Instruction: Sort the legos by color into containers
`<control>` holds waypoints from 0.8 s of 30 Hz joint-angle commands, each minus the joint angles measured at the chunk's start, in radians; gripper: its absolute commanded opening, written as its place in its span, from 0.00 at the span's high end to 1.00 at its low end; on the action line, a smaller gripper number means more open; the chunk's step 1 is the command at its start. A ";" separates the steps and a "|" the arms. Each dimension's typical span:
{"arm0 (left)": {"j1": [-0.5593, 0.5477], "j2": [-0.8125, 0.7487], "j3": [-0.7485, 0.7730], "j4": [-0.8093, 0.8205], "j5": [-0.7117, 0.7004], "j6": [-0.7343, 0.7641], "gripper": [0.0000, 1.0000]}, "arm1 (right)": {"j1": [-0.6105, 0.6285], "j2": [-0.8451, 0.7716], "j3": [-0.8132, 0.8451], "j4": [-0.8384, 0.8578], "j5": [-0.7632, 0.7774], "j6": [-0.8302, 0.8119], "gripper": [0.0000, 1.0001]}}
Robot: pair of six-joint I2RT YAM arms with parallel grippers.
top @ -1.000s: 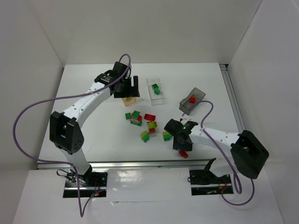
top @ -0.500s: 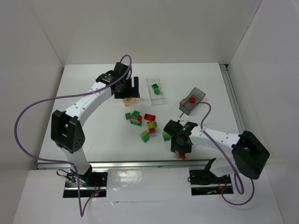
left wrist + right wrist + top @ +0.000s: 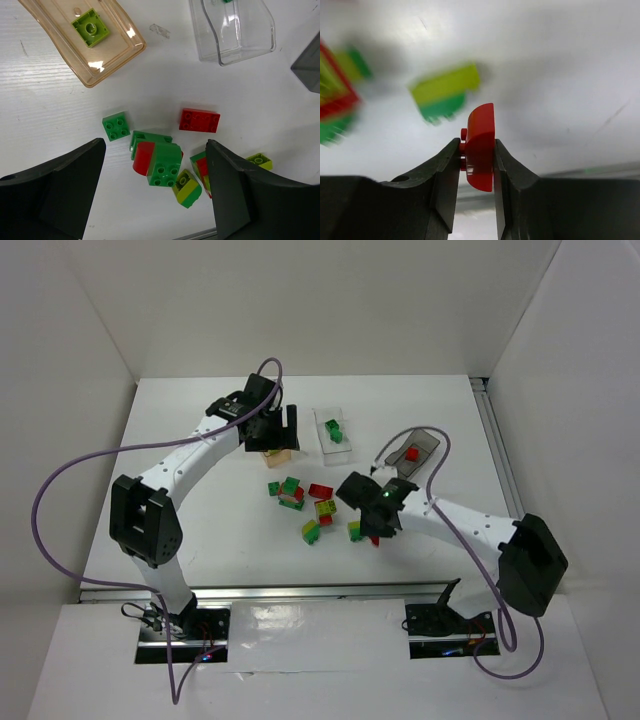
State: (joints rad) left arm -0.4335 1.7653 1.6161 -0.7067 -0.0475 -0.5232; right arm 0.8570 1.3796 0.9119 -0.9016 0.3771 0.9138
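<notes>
The red curved lego (image 3: 480,148) is free of other colours, so my right gripper should keep going to the dark grey bin (image 3: 411,455) that holds red and let go there.
My right gripper (image 3: 375,530) is shut on a red curved lego (image 3: 481,150) and holds it above the table, beside a yellow-green and green lego (image 3: 445,95). My left gripper (image 3: 281,430) is open and empty above the orange-tan bin (image 3: 280,453). That bin (image 3: 107,62) holds one yellow-green lego (image 3: 90,28). The clear bin (image 3: 335,445) holds a green lego (image 3: 333,428). The dark grey bin (image 3: 400,468) holds a red lego (image 3: 411,453). Loose legos lie in mid-table: a green one (image 3: 116,126), a red one (image 3: 199,120), a red-green stack (image 3: 157,161).
More two-colour stacks lie near the right gripper: a yellow and red one (image 3: 325,510) and yellow-green and green ones (image 3: 311,531). The table's near edge has a metal rail (image 3: 300,590). White walls stand at the left, back and right.
My right gripper has lifted the red lego from near the front edge and carried it back and left, towards the loose legos. The left arm has barely moved.
</notes>
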 commanded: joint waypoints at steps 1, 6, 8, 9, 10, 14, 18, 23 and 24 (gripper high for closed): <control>-0.001 -0.012 0.011 0.004 -0.028 0.019 0.09 | -0.077 0.022 0.174 -0.054 0.224 -0.071 0.84; -0.001 -0.021 0.002 -0.005 -0.037 0.028 0.09 | -0.318 0.064 0.269 0.201 0.235 -0.272 0.84; -0.001 -0.032 0.002 -0.005 -0.037 0.028 0.09 | -0.383 0.093 0.309 0.246 0.220 -0.334 0.84; -0.001 -0.032 0.002 -0.005 -0.037 0.028 0.09 | -0.410 0.108 0.326 0.292 0.201 -0.352 0.84; 0.009 -0.032 0.002 -0.005 -0.037 0.028 0.09 | -0.435 0.124 0.347 0.320 0.191 -0.369 0.84; 0.009 -0.032 0.002 -0.005 -0.037 0.028 0.09 | -0.536 0.225 0.396 0.414 0.161 -0.424 0.84; 0.009 -0.032 -0.007 -0.005 -0.028 0.028 0.09 | -0.561 0.292 0.423 0.463 0.148 -0.424 0.82; 0.009 -0.043 -0.018 -0.005 -0.028 0.028 0.08 | -0.582 0.325 0.443 0.463 0.148 -0.405 0.27; 0.009 -0.043 -0.018 -0.005 -0.028 0.028 0.08 | -0.582 0.325 0.443 0.452 0.148 -0.405 0.22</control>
State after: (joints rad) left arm -0.4324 1.7638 1.6047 -0.7109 -0.0742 -0.5217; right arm 0.2806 1.7126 1.2961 -0.4965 0.5148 0.5129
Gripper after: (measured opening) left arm 0.918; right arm 0.743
